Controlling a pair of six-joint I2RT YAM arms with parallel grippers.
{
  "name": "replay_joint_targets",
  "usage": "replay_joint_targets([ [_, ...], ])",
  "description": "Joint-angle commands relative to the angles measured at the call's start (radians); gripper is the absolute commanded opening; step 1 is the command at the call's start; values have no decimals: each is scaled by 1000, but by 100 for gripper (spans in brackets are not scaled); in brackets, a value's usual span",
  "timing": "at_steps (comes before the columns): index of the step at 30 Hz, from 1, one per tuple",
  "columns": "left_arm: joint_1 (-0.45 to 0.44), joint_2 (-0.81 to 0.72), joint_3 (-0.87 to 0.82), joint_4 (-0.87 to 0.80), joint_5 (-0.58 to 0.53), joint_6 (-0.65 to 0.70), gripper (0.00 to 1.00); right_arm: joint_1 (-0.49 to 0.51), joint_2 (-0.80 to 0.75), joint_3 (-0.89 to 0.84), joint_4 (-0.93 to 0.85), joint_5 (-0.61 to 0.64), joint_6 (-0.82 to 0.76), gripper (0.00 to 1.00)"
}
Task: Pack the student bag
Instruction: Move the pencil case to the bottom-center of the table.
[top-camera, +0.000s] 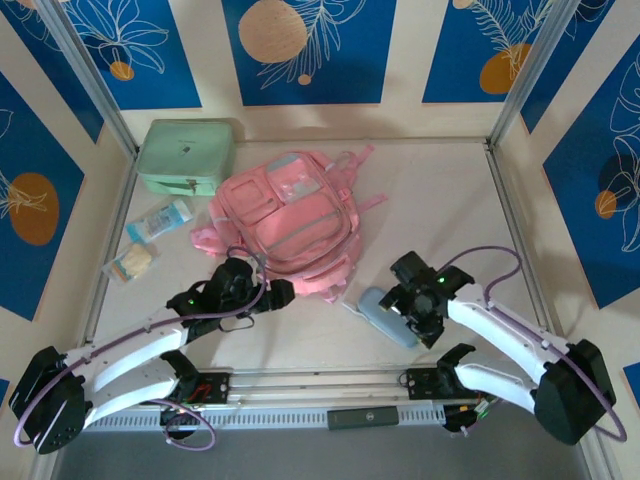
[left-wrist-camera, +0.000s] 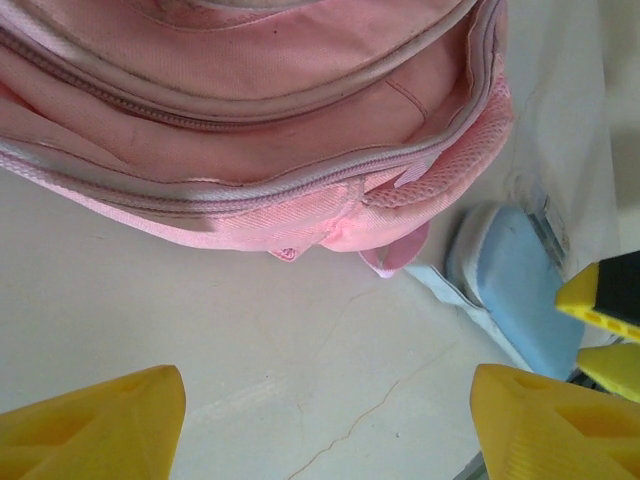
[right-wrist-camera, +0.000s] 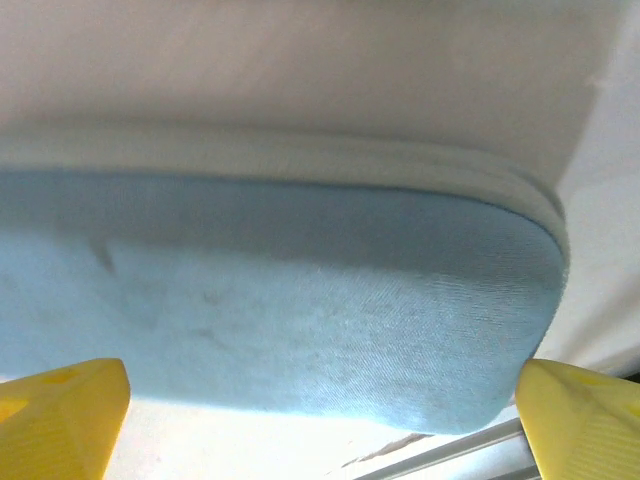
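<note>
The pencil case (top-camera: 385, 317) lies lengthwise across my right gripper's fingers, so my left gripper should steady its end (top-camera: 368, 299) by the bag while my right gripper turns crosswise.
The student bag (top-camera: 290, 225), a pink backpack, lies flat mid-table; its zipped near edge (left-wrist-camera: 250, 100) shows in the left wrist view. My left gripper (top-camera: 283, 293) sits just in front of that edge, open, with bare table between its yellow fingertips (left-wrist-camera: 330, 420). A grey-blue pencil case (top-camera: 385, 315) lies right of the bag's near corner and reaches into the left wrist view (left-wrist-camera: 520, 290). My right gripper (top-camera: 405, 305) hovers over it, open wide, the case (right-wrist-camera: 280, 300) running on past its left fingertip.
A mint green zip case (top-camera: 187, 155) stands at the back left. Two small packets (top-camera: 160, 220) (top-camera: 133, 263) lie left of the bag. A metal rail (top-camera: 340, 385) runs along the near edge between the arm bases. The right gripper's yellow fingers (left-wrist-camera: 605, 300) show beside the pencil case.
</note>
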Motion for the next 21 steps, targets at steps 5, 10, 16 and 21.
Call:
replay_joint_targets([
  [5,-127,149,63,116,-38,-75,75,88,79,101,35,-67,-35,99],
  [10,-221,327,139,260,-67,-128,71,-144,-5,-3,127,-307,-360,99],
  [16,-299,547,293,330,-69,-154,63,-371,3,27,91,-386,-672,99],
  [21,-336,667,384,349,-96,-185,58,-484,99,12,151,-403,-739,99],
])
